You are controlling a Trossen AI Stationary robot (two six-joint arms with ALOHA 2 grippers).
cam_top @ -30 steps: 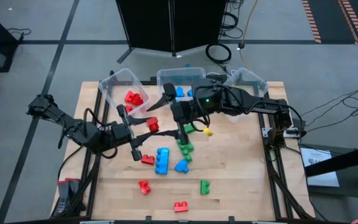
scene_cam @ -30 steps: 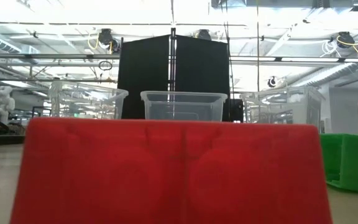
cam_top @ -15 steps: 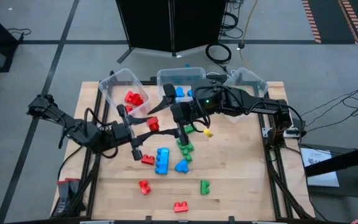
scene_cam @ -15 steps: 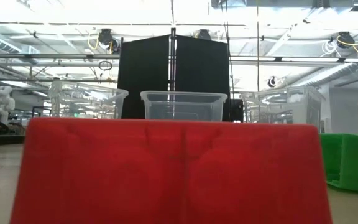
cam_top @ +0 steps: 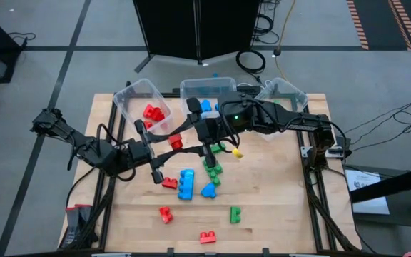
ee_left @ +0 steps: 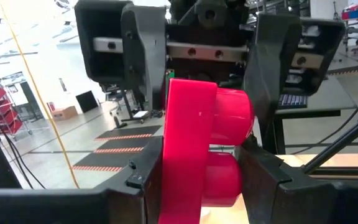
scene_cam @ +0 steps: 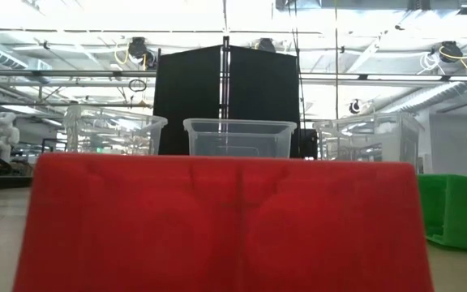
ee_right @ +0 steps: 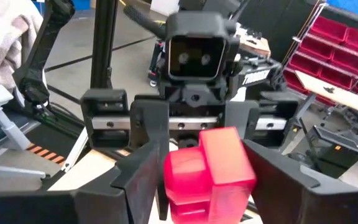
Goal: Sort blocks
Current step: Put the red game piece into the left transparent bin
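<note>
My left gripper should open and move away from the red block (cam_top: pixel 175 141) both grippers are pinching, before my right gripper takes it to the reds' bin (cam_top: pixel 145 104).
A red studded block (cam_top: pixel 175 142) sits between both grippers over the table's middle, near the bins. My left gripper (cam_top: pixel 171 143) reaches in from the left and my right gripper (cam_top: pixel 183 139) from the right, facing each other; both are shut on this block. Loose blocks lie flat on the table: a big blue one (cam_top: pixel 185 184), a blue one (cam_top: pixel 207 190), reds (cam_top: pixel 165 213) (cam_top: pixel 207 237), greens (cam_top: pixel 211 168) (cam_top: pixel 234 213). In the low view a red block (scene_cam: pixel 225 223) close to the camera fills most of the lower half. My left gripper pinches the red block's near half (ee_left: pixel 191 180) between its two fingers, one on the flat back, one on the studs. The fingers come level from the table's left. The block stands on edge. My right gripper pinches the block's opposite half (ee_right: pixel 207 168) between its two fingers, coming level from the table's right.
Three clear bins stand along the far edge: the left bin (cam_top: pixel 130 100) holds red blocks (cam_top: pixel 153 112), the middle bin (cam_top: pixel 220 84) holds blue blocks (cam_top: pixel 205 106), and the right bin (cam_top: pixel 282 91). A small yellow part of my right arm shows by the greens. Bare wood shows at the near right.
</note>
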